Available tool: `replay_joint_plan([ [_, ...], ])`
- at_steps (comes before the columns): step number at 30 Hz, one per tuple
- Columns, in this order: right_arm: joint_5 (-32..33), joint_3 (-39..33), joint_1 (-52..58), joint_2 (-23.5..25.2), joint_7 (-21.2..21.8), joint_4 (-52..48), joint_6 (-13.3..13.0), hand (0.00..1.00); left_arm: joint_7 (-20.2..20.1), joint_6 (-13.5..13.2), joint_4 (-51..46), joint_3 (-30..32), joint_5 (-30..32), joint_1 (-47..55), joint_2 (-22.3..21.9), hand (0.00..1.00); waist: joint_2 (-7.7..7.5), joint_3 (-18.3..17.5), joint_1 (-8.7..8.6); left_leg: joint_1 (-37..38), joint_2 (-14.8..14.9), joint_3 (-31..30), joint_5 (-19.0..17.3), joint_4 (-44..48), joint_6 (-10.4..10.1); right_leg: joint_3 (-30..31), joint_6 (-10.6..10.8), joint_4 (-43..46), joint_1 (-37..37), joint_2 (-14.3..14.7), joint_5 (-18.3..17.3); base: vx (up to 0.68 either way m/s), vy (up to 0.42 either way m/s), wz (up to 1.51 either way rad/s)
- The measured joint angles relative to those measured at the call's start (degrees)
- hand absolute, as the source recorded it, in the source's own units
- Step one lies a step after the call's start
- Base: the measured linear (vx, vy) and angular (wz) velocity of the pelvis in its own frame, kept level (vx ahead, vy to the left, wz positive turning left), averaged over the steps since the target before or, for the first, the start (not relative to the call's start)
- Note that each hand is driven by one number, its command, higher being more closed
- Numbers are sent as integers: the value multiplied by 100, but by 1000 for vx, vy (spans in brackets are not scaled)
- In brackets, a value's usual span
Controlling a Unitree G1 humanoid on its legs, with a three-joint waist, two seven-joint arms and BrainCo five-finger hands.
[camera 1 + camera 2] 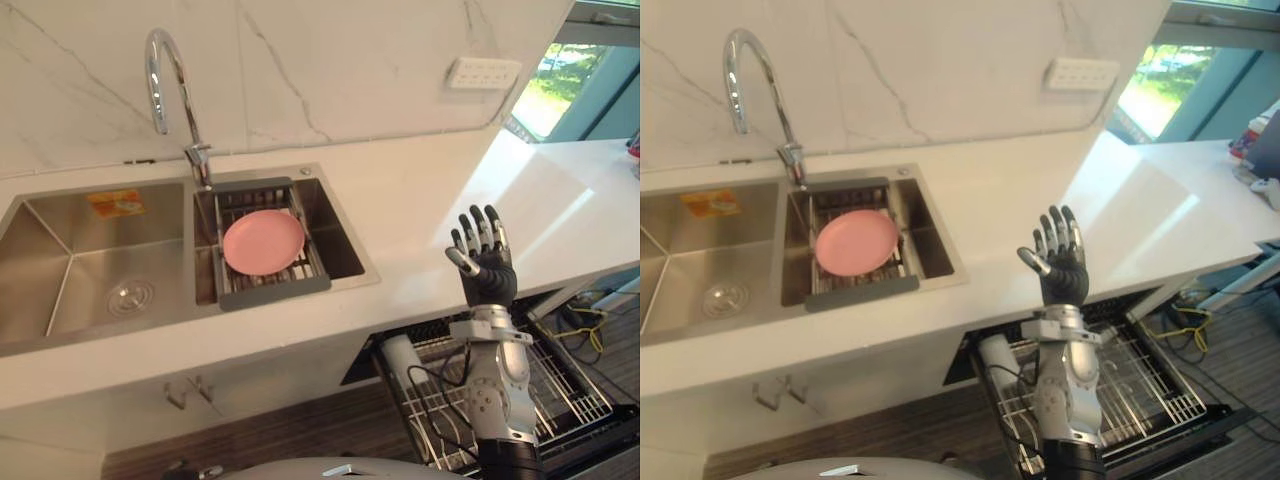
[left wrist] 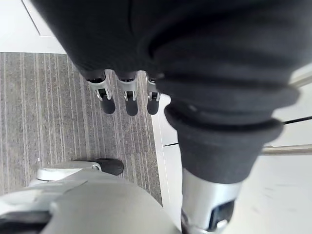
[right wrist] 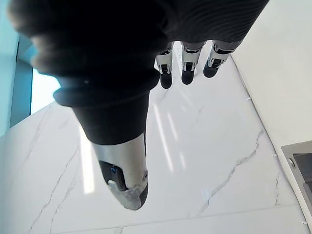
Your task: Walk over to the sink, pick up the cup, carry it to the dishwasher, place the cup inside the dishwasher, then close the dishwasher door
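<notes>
Only slats (image 1: 243, 202) can be seen around the low-lying pink plate (image 1: 264, 242), so I should expect the drain rack under it to be empty when I lift the plate.
A white cup (image 1: 402, 356) lies on its side at the left end of the pulled-out dishwasher rack (image 1: 572, 386), below the counter edge. My right hand (image 1: 488, 270) is raised upright above the rack and in front of the counter, fingers straight and spread, open and holding nothing. In the right wrist view its fingers (image 3: 187, 63) point at the marble wall. My left hand (image 2: 127, 95) hangs over the wood-pattern floor, fingers relaxed and holding nothing.
A steel double sink (image 1: 60, 270) sits in the white counter (image 1: 420, 200) to the left, with a tall faucet (image 1: 165, 70). A pink plate (image 1: 263, 241) rests on a grey drain rack across the right basin. A wall outlet (image 1: 484, 72) is at the back.
</notes>
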Motion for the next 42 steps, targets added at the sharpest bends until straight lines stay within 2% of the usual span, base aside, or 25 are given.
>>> replay_joint_plan([
  [5,185,244,33,65,-480,30,97,0,164,295,-8,-7,-949,-186,20,0,10,118,49,-39,40,28,-69,141,-83,-105,-16,-26,122,-1,11,-44,-4,11],
  [7,103,307,65,105,-706,25,215,0,147,428,-11,-1,-1124,-224,32,0,-4,161,50,-62,169,350,-101,182,-74,-226,-26,-110,224,10,17,-104,-27,31],
  [9,-364,422,71,115,-999,24,432,0,105,442,-20,9,-1238,-210,26,0,0,182,115,-134,245,602,-27,151,-131,-303,-42,-208,215,14,27,-63,-29,19],
  [11,-549,549,68,131,-1088,23,558,0,130,436,-20,30,-1376,-161,1,0,22,198,172,-133,246,623,0,121,-137,-304,-49,-270,222,18,51,-13,-6,2],
  [15,-617,764,66,194,-1195,19,586,0,244,418,3,186,-1909,52,-41,0,45,197,215,-99,243,673,40,46,-160,-336,-22,-460,307,29,176,49,-6,-2],
  [17,-976,802,63,191,-1197,19,585,0,373,361,8,327,-2135,134,-143,0,62,207,260,-10,234,677,72,-7,-118,-377,-6,-541,401,28,189,75,-4,2],
  [21,-1924,873,-148,22,-1267,8,585,0,425,287,8,512,-2119,152,-201,0,88,196,273,-28,190,458,97,-41,-118,-641,24,-642,531,-1,174,70,-16,30],
  [23,-2394,958,-544,-285,-1305,9,616,0,436,252,-4,516,-2113,150,-215,0,104,189,311,-23,174,302,110,-41,-125,-820,49,-654,617,-12,156,43,-16,38],
  [25,-2858,956,-1102,-545,-1314,52,758,0,448,237,-21,520,-2111,127,-227,0,103,190,378,-37,166,228,162,-60,-172,-956,50,-658,655,-18,155,0,-11,30],
  [29,-3937,1035,-2077,-1144,-1309,673,1058,0,446,248,-118,537,-1987,128,-244,0,89,185,463,-17,121,-46,348,-274,-149,-1265,72,-667,760,-38,137,-52,-14,39],
  [33,-5138,1729,-2979,-1719,-1169,1709,1286,0,394,320,-124,624,-1884,121,-241,0,48,198,619,-76,58,-254,490,-362,-114,-1473,85,-661,785,-79,123,-90,7,30],
  [37,-6014,2388,-3395,-1978,-719,2612,1253,0,334,479,-126,630,-1883,125,-186,0,-35,201,760,-194,12,-430,564,-396,-82,-1661,87,-646,780,-109,123,-75,17,30],
  [42,-6753,2891,-3600,-2080,-83,3482,1018,0,324,559,-127,620,-1883,127,-156,0,-66,207,852,-358,-87,-702,685,-401,-69,-1939,106,-629,789,-177,126,-27,25,32],
])
